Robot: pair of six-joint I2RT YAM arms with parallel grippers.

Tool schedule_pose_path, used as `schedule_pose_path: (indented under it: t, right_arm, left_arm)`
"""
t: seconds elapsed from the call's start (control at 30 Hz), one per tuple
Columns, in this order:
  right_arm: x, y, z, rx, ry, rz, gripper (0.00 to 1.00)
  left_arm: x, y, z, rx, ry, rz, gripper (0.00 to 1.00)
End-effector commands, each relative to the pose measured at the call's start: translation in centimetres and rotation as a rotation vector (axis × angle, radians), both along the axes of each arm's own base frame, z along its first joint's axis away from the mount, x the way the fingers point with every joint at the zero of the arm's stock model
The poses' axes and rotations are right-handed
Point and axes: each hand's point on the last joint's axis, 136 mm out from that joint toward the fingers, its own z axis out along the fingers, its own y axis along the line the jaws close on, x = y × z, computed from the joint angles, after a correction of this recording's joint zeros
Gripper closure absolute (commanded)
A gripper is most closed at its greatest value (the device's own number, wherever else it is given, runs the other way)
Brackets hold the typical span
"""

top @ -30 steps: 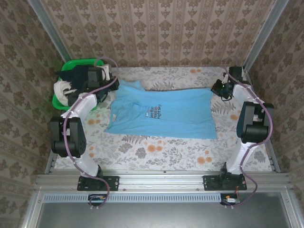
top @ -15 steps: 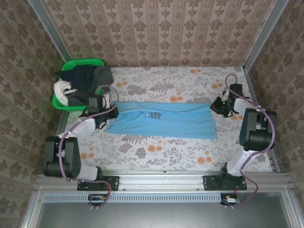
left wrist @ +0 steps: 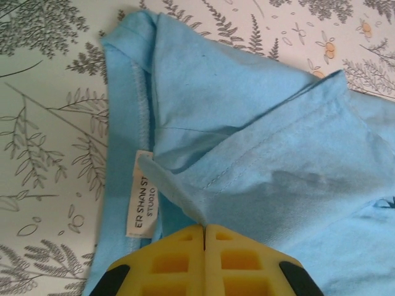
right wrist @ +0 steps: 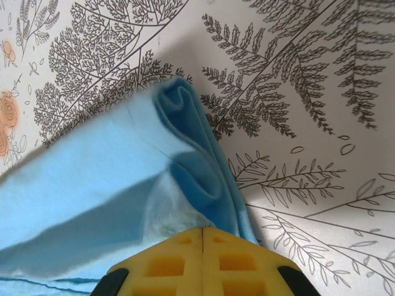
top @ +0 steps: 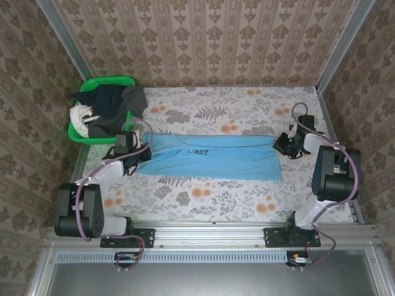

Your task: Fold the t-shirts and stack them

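Note:
I can see that the top layer's edge (left wrist: 241, 131) runs at a slant across the neck end, so next my left gripper opens, grabs the layer's pointed corner (left wrist: 338, 80) and pulls it straight before I fold further.
A light blue t-shirt (top: 216, 157) lies folded lengthwise as a long band across the flowered table, a bit of dark lettering showing near its left part. My left gripper (top: 137, 154) is shut on its left end; in the left wrist view the yellow jaws (left wrist: 203, 229) pinch a fold of the blue cloth (left wrist: 271, 166) beside a white neck label (left wrist: 142, 197). My right gripper (top: 285, 145) is shut on the right end, where the hem (right wrist: 197, 160) bunches into rolls just ahead of the closed jaws (right wrist: 202, 232). More t-shirts (top: 108, 105), black, dark grey and white, are heaped in the basket.
A green plastic basket (top: 105, 82) stands at the back left corner of the table, just behind my left arm. Metal frame posts rise at both back corners. Flowered tablecloth (top: 216, 191) lies bare in front of the shirt.
Both grippers drew the shirt's far edge toward the near side, folding the wide, spread shirt into a narrow band. Both arms came down low and nearer the front.

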Motion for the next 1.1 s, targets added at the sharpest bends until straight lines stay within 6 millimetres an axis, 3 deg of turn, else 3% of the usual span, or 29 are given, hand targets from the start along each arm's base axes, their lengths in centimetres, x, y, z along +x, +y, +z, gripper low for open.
schedule_pose_path:
  t: [0.0,0.2,0.33,0.57,0.6,0.67,0.7,0.73,0.8,0.93,1.07]
  right_arm:
    - [-0.1,-1.0,1.2,-0.037,-0.026,-0.028,1.0]
    - [-0.7,-1.2,1.1,-0.052,-0.019,-0.024,1.0]
    - [-1.4,-1.2,-0.1,-0.055,0.017,-0.023,1.0]
    - [-2.4,0.0,-0.6,-0.013,0.034,0.002,1.0]
    - [-2.5,0.1,-0.7,-0.012,0.037,0.009,0.98]
    - [-2.8,0.0,-0.9,-0.025,0.058,0.008,0.79]
    - [-3.0,-0.2,-0.8,-0.04,0.067,0.002,0.74]
    - [-3.0,-0.3,-0.5,-0.052,0.068,-0.001,0.74]
    - [-3.1,-0.2,0.8,-0.072,0.047,-0.001,0.73]
    - [-3.1,0.5,4.4,-0.154,-0.027,0.012,0.7]
    - [-1.6,4.1,6.8,-0.192,-0.1,0.097,0.69]
  left_arm:
    - [-0.3,1.2,-0.1,0.019,0.021,0.058,1.0]
    - [-0.1,1.2,1.3,0.034,-0.008,0.04,1.0]
    - [-0.8,1.1,0.0,0.025,0.017,0.032,1.0]
    - [-2.0,0.9,-1.6,0.002,0.047,0.045,1.0]
    - [-2.2,0.8,-1.8,0.001,0.052,0.043,1.0]
    - [-2.4,0.7,-2.1,-0.002,0.058,0.039,1.0]
    - [-2.5,0.5,-2.2,-0.004,0.06,0.03,1.0]
    - [-2.6,0.4,-2.4,-0.003,0.066,0.027,1.0]
    - [-2.7,0.4,-2.6,0.0,0.074,0.025,0.88]
    - [-2.8,0.4,-2.0,0.0,0.064,0.023,0.83]
    - [-3.0,0.5,-0.4,0.003,0.035,0.022,0.77]
